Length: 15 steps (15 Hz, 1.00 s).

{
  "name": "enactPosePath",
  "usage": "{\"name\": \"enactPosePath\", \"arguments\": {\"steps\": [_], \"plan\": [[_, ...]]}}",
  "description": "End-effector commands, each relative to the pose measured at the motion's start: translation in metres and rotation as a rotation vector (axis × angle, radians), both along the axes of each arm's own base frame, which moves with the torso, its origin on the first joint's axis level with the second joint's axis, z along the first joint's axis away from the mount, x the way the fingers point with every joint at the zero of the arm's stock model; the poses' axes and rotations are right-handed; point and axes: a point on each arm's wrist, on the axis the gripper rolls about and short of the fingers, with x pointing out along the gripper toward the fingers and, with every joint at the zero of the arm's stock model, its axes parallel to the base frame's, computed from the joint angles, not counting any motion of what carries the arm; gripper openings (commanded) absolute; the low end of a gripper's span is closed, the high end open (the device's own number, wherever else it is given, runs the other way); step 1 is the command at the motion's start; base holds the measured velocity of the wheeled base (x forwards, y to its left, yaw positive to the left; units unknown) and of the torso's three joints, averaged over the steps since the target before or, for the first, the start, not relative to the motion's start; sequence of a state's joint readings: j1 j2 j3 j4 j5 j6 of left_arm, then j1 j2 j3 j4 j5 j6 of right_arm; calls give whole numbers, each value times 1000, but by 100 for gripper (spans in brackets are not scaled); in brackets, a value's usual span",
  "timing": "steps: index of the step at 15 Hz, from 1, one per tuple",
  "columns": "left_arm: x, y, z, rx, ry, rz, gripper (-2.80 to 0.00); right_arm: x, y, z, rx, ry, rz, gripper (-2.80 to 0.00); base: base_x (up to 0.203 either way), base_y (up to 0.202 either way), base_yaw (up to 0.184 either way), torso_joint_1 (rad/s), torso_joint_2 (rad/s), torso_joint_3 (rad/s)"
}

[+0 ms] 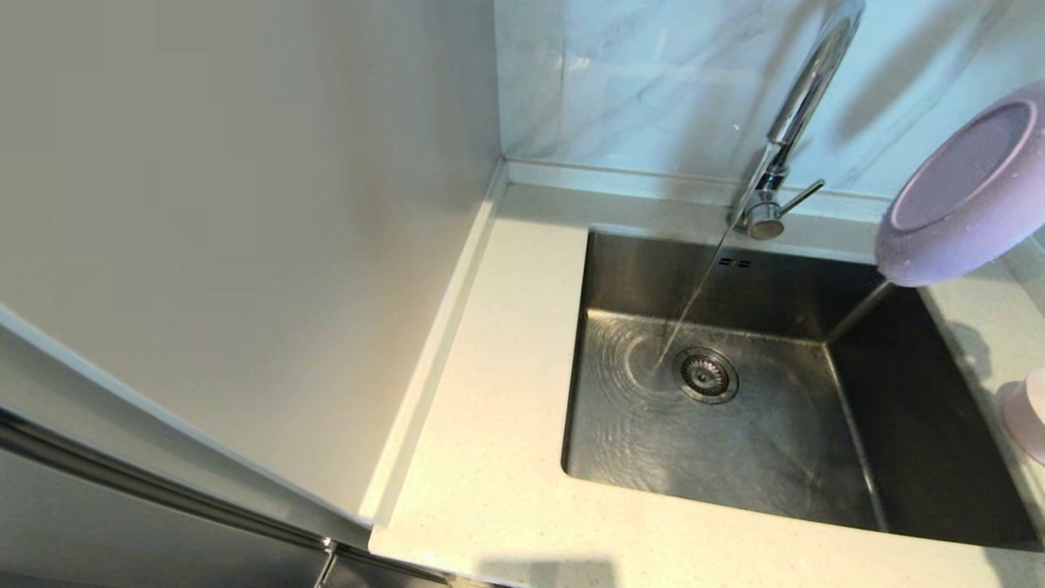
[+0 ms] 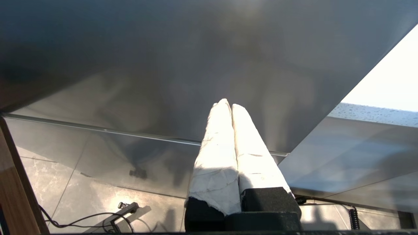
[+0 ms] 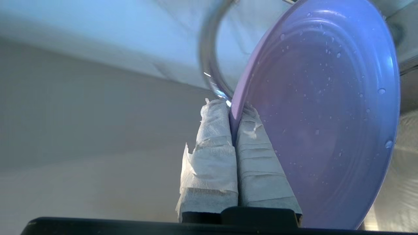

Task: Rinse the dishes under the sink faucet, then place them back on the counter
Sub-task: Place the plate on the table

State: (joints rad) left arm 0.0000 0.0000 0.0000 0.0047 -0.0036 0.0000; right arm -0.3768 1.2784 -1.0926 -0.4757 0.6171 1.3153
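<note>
I should rock the plate with my right gripper to shake off the water drops that cling to the lilac plate's inner side [image 3: 323,94], before I carry the plate to the counter [image 1: 965,318].
The lilac plate [image 1: 963,196] hangs tilted above the sink's right rear corner, its underside toward me, wet with drops. My right gripper [image 3: 232,112] is shut on the plate [image 3: 323,124] at its rim; the gripper itself is out of the head view. Water streams from the chrome faucet [image 1: 804,98] into the steel sink [image 1: 775,457] beside the drain strainer [image 1: 706,375]. The plate is to the right of the stream, apart from it. The pale pink bowl [image 1: 1027,412] stands on the counter [image 1: 490,392] at the right edge. My left gripper [image 2: 227,105] is shut on nothing, parked low beside a steel panel.
A tall cream-grey cabinet side [image 1: 245,245] walls off the left. White marble-veined tiles [image 1: 653,82] rise behind the sink. The faucet's side lever [image 1: 802,198] points right. In the left wrist view a cable [image 2: 81,218] lies on the tiled floor.
</note>
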Motion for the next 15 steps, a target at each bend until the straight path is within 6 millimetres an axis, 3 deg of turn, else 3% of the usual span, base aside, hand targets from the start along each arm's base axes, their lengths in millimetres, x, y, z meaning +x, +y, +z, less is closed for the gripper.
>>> {"name": "enactPosePath", "arguments": {"steps": [1, 4, 7, 9, 12, 13, 15], "plan": [[0, 0, 0, 0, 0, -1, -280, -7, 0, 2, 188, 48, 65, -280, 0, 0, 0, 0, 0, 0], [0, 0, 0, 0, 0, 1, -280, 7, -6, -27, 518, 264, 224, -280, 0, 0, 0, 0, 0, 0], [0, 0, 0, 0, 0, 0, -280, 11, -8, -45, 616, 301, 295, -280, 0, 0, 0, 0, 0, 0], [0, 0, 0, 0, 0, 1, -280, -1, -10, -26, 610, 180, 326, -280, 0, 0, 0, 0, 0, 0], [0, 0, 0, 0, 0, 1, -280, -35, -16, 16, 549, -96, 376, -280, 0, 0, 0, 0, 0, 0], [0, 0, 0, 0, 0, -1, -280, -44, -17, 23, 529, -161, 392, -280, 0, 0, 0, 0, 0, 0], [0, 0, 0, 0, 0, 1, -280, -45, -20, 18, 556, -162, 394, -280, 0, 0, 0, 0, 0, 0]]}}
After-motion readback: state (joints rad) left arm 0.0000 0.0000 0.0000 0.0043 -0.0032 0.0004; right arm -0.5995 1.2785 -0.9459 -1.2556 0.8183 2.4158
